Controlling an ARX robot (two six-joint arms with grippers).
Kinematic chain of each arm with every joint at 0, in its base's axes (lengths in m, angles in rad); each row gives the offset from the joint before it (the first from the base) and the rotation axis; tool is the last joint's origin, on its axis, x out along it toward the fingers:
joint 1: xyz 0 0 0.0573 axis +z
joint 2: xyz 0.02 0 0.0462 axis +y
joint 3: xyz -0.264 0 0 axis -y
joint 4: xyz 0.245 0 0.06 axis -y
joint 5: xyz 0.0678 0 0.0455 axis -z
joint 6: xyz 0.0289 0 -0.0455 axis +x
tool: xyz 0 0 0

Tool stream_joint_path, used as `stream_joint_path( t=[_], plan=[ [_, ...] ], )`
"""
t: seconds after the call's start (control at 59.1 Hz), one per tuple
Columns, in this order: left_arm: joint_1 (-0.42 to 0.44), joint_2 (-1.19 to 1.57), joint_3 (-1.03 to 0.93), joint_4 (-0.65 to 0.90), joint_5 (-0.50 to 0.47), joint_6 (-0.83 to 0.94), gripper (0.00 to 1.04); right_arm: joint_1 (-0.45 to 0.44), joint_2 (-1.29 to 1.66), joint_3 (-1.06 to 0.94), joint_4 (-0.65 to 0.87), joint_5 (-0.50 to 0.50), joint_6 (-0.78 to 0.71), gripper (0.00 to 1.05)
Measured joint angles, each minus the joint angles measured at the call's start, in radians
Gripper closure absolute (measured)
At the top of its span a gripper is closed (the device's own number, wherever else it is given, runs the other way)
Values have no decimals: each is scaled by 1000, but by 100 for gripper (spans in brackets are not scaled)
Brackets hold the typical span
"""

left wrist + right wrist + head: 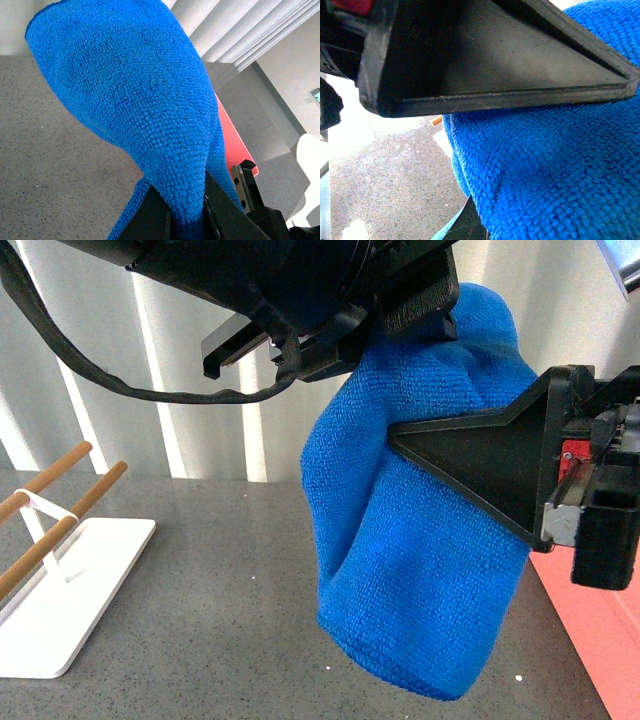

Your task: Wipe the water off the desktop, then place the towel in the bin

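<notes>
A loose flap (130, 212) can be seen under the towel's bunched fold. The blue towel (132, 75) will stay bunched up when I carry it, and that flap will trail.
The blue towel (420, 570) hangs bunched in the air above the speckled grey desktop (200, 620). My left gripper (415, 305) is shut on its top edge, and in the left wrist view the towel (135, 95) is pinched between the two black fingers of that gripper (187, 215). My right gripper (400, 440) reaches in from the right and is shut on the towel, one triangular finger (470, 465) lying across the cloth's front. In the right wrist view the towel (555, 170) fills the gap of the right gripper (545, 160). The salmon-pink bin (590, 630) sits low on the right, partly hidden.
A flat white tray (60, 610) with two wooden rods (60, 505) stands on the desktop at the left. A white panelled wall closes off the back. The bin's rim (232, 140) lies just past the towel in the left wrist view.
</notes>
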Motion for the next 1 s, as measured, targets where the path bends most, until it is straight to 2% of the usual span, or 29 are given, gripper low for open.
stream_joint_path(
  t=[0.152,0.186,0.355,0.457,0.745,0.998],
  plan=[
    [6,0,3,-9,0,0,99,-9,-12,3,0,5,1,99],
    [11,-1,3,-13,1,0,95,-13,-14,5,0,6,3,99],
    [54,-7,2,-21,21,3,66,-36,-29,16,-15,21,11,99],
    [95,-19,-3,-21,29,14,51,-55,-34,26,-35,42,11,99],
    [318,-39,-67,-31,70,71,5,-119,-34,32,-60,120,42,99],
    [483,-69,-157,-68,110,160,7,-171,-24,35,-79,158,47,99]
  ],
)
